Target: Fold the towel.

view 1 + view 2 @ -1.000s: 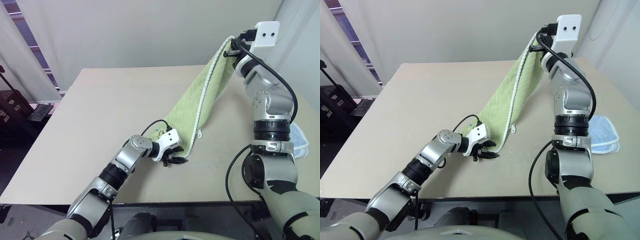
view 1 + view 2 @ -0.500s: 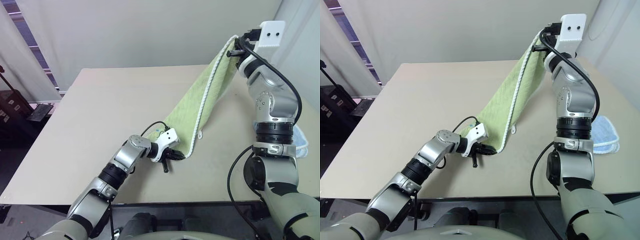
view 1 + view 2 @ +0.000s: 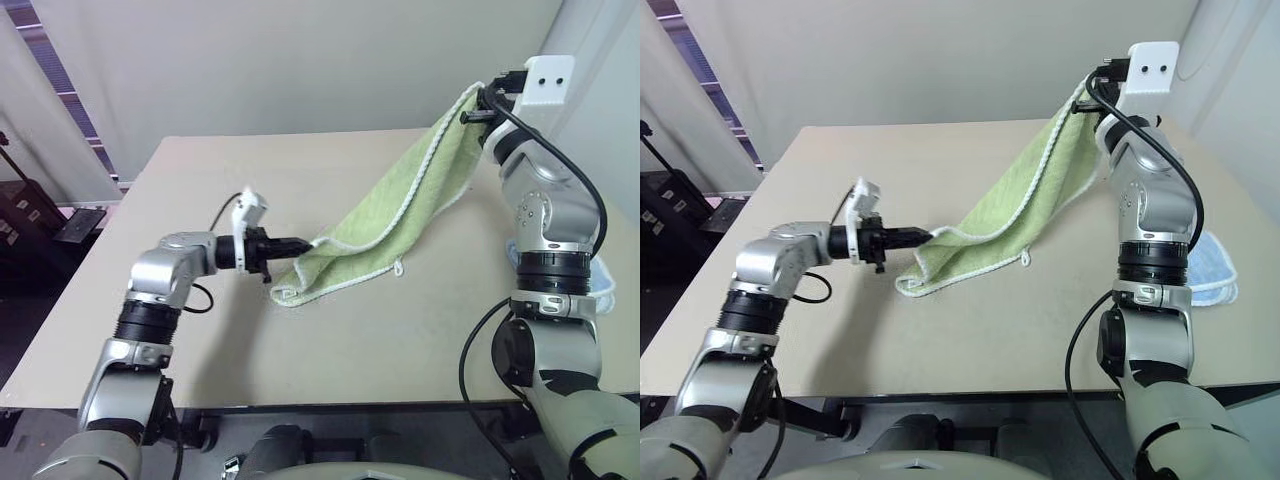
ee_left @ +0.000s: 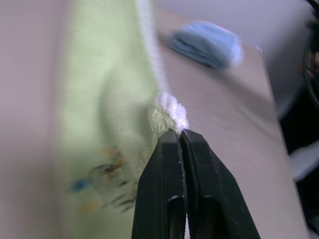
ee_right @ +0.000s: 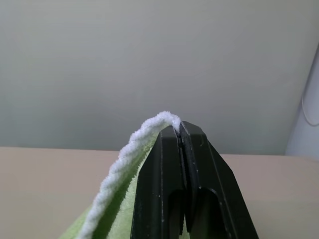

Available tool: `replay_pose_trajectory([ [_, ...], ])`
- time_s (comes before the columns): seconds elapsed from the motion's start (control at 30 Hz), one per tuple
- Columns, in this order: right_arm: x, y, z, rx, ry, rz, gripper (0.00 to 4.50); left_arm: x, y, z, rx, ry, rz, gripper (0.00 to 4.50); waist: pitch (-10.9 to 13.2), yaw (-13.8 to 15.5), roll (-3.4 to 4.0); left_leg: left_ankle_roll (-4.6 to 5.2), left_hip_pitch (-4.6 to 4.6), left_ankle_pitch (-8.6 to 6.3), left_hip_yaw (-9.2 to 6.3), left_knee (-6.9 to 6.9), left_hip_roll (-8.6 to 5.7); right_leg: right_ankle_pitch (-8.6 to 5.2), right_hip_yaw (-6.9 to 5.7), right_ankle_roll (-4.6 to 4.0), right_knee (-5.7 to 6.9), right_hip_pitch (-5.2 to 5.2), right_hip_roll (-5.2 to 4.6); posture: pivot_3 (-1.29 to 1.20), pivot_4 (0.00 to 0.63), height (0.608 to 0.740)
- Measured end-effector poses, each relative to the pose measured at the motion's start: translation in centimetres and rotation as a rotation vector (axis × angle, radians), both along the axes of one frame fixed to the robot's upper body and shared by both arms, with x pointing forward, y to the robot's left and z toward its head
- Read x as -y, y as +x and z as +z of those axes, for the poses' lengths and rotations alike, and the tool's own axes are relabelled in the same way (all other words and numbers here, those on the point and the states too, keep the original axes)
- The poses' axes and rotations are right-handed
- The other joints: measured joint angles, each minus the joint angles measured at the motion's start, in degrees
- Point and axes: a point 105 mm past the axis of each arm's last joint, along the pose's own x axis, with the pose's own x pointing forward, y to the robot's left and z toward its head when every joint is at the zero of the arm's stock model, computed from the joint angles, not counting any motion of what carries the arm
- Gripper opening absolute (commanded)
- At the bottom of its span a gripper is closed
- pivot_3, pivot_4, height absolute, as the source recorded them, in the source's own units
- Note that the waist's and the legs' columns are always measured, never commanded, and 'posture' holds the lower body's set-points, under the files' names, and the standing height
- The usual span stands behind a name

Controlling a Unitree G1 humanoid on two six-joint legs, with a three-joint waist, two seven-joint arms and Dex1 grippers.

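My left gripper should come up level with my right gripper and pull the towel's edge [image 3: 399,214] tight, because that edge sags and slants up to my right gripper.
The light-green towel [image 3: 395,215] with white edging hangs stretched between my two grippers above the tan table [image 3: 200,190]. My right gripper [image 3: 477,97] is raised high at the far right and is shut on the towel's upper corner [image 5: 167,119]. Lower down, my left gripper [image 3: 303,243] points sideways and is shut on another corner [image 4: 172,112]. The towel's lowest fold [image 3: 300,285] sags down toward the table. A small coloured embroidery [image 4: 94,189] shows on the cloth close to the left gripper's fingers [image 4: 167,189].
A folded light-blue cloth [image 3: 1210,265] lies on the table at the right edge, behind my right arm. A pale wall stands behind the table, and dark equipment sits on the floor at the left.
My left gripper closed on the towel's lower corner and pulled it up and to the left off the table. The towel now spreads wider between the grippers. The right gripper barely moved.
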Motion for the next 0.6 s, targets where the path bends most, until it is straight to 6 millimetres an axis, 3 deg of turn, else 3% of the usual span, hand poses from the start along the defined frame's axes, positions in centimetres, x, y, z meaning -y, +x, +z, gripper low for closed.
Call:
replay_pose_trajectory([
  [0.13,1.1,-0.3,0.2,0.004,-0.010,-0.023,0.00,-3.6,4.0,3.1,0.068,-0.059,0.228,0.02,0.0,0.0,-0.08,0.04,-0.01,-0.01,0.00,0.07,-0.04,0.01,0.00,0.02,0.00,0.03,0.00,0.00,0.000,0.740],
  [0.27,2.8,-0.1,-0.3,-0.014,-0.010,-0.065,0.00,-5.9,7.3,6.6,0.159,-0.136,0.414,0.02,0.0,0.0,-0.11,0.05,-0.02,0.00,0.01,0.06,-0.06,0.02,0.01,0.03,-0.01,0.02,-0.02,0.00,0.000,0.740],
  [0.43,3.4,1.1,-0.9,-0.037,0.010,-0.076,0.00,-5.7,9.9,7.9,0.222,-0.140,0.565,0.02,0.0,-0.3,-0.13,0.00,-0.10,0.04,0.02,-0.02,-0.05,0.02,0.02,0.04,0.04,-0.03,-0.02,0.00,0.000,0.740],
  [0.6,3.0,2.4,0.0,-0.011,0.014,-0.053,0.00,-5.8,11.3,10.3,0.289,-0.197,0.710,0.02,0.1,-0.6,-0.17,-0.19,-0.56,0.16,0.04,0.00,-0.04,0.03,0.02,0.05,0.17,-0.42,-0.02,0.00,0.000,0.740],
])
